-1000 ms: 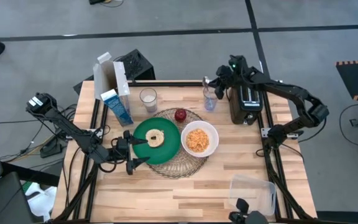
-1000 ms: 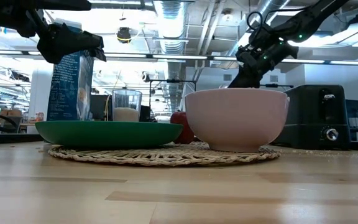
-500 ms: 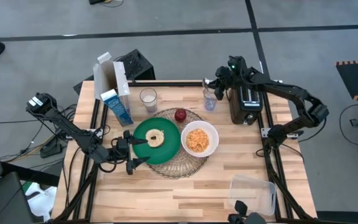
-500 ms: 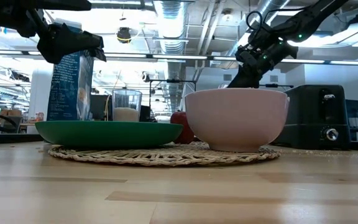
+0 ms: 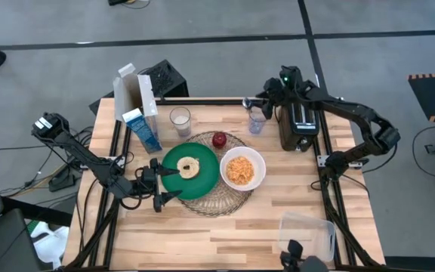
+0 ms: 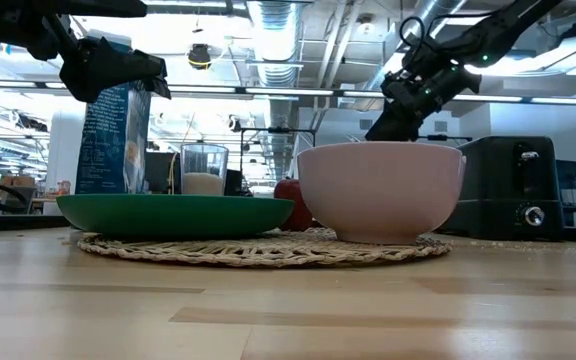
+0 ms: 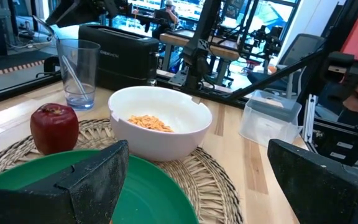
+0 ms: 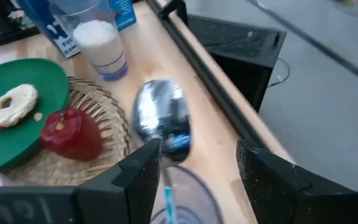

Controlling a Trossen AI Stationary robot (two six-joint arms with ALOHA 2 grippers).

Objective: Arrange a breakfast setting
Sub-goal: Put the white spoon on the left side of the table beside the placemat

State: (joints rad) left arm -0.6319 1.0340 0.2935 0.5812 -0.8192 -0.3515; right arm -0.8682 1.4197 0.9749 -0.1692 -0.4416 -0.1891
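The spoon's bowl (image 8: pixel 161 112) is close to one finger, so my right gripper needs to open and get the lower part of the spoon's bowl (image 8: pixel 175 148) in the middle between its fingers before it closes.
The woven mat (image 5: pixel 210 202) lies mid-table and bears the green plate (image 5: pixel 202 185) with the bagel (image 5: pixel 188 166), the white bowl (image 5: pixel 260 160) of orange flakes and the red apple (image 5: pixel 219 140). A glass of milk (image 5: pixel 180 119) and the blue-white carton (image 5: pixel 146 130) stand behind them. A second clear glass (image 5: pixel 257 123) holds a spoon (image 8: pixel 163 121), handle down and bowl up. My right gripper (image 8: pixel 197 149) hovers over this glass, open, a finger on either side of the spoon's bowl. My left gripper (image 5: pixel 159 183) is open at the plate's left rim and touches nothing. My right gripper comes at the spoon slanting down from the table's far right. The spoon's bowl (image 8: pixel 160 146) lies close along the inner side of one finger (image 8: pixel 143 168). I cannot tell whether they touch. The spoon's handle stands in the glass (image 8: pixel 188 193).
The black toaster (image 5: pixel 297 125) stands at the right edge beside the right arm. A clear plastic tub (image 5: pixel 308 234) sits at the near right corner. An open cardboard box (image 5: pixel 134 94) stands at the far left behind the carton. Bare wood shows along the near edge.
My right gripper has shifted slightly over the glass, and the spoon's bowl has swung a little toward the table's left.
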